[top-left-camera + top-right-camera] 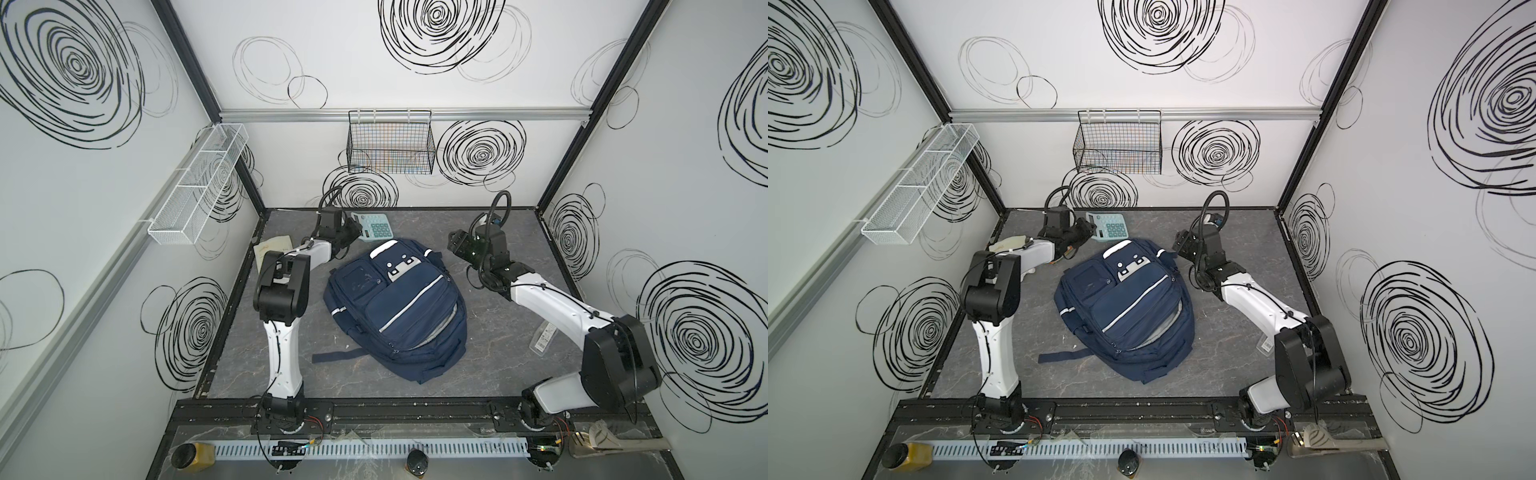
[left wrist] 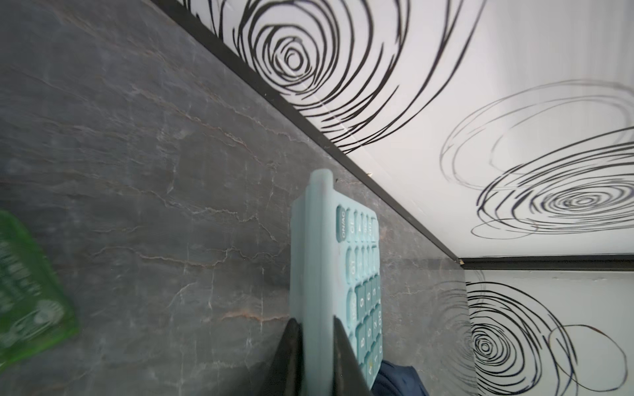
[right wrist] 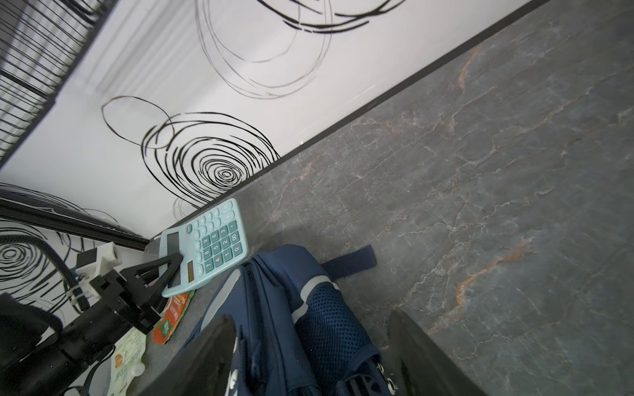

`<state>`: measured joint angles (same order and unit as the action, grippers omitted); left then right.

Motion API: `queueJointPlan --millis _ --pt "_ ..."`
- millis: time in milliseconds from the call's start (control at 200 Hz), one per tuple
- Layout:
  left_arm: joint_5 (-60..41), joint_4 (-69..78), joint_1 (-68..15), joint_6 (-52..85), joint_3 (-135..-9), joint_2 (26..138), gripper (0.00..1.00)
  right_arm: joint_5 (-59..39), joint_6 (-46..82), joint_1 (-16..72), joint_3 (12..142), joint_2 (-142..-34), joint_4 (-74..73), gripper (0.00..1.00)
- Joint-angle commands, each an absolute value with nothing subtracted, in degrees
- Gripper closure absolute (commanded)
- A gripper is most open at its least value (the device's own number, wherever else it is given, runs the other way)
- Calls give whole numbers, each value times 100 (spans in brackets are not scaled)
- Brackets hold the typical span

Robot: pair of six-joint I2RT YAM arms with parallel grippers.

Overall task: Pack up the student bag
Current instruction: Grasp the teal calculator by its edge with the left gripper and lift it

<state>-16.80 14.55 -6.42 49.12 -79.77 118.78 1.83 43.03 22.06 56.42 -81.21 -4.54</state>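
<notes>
My left gripper is on the calculator's display end (image 1: 364,225) and the keypad end (image 1: 385,229) is free, so my right gripper keeps going toward the keypad end and closes there.
The student bag (image 1: 399,316) (image 1: 1129,316), navy blue with white stripes, lies flat mid-table, its main zip partly open on grey lining. A light blue calculator (image 1: 374,227) (image 1: 1111,226) (image 2: 329,274) (image 3: 206,243) sits just behind the bag near the back wall. My left gripper (image 1: 352,232) (image 1: 1086,227) (image 2: 317,322) (image 3: 175,260) is shut on the calculator's display end. My right gripper (image 1: 455,245) (image 1: 1179,245) (image 3: 308,317) hangs open over the bag's top end, a finger on either side of its mesh pocket, holding nothing.
An orange-green packet (image 3: 175,308) lies under my left gripper, next to a pale pouch (image 3: 127,349) (image 1: 272,247). The orange-green packet (image 2: 27,291) shows blurred in the left wrist view. A clear plastic case (image 1: 544,336) lies under the right arm. A black wire basket (image 1: 390,143) and a white mesh basket (image 1: 199,183) hang on the walls.
</notes>
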Motion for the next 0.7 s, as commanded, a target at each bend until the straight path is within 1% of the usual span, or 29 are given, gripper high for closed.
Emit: queueJointPlan --millis 0,235,470,625,695 --pt "-1529 2290 -598 5104 -7522 11034 100 246 4216 2270 5570 -7659 -340 25" --pt "-1144 2343 -556 5251 -6272 9615 100 374 4224 2406 5394 -6937 -149 26" --pt "-1022 2120 -580 5256 -5582 8439 100 370 4159 2481 5332 -6407 -9 27" --pt "-982 1851 -722 5041 -5270 7665 100 -13 4148 2489 5039 -6060 -260 27" --pt "-1002 1716 -822 4867 -5206 7381 100 -332 4046 2471 4835 -5914 -527 27"
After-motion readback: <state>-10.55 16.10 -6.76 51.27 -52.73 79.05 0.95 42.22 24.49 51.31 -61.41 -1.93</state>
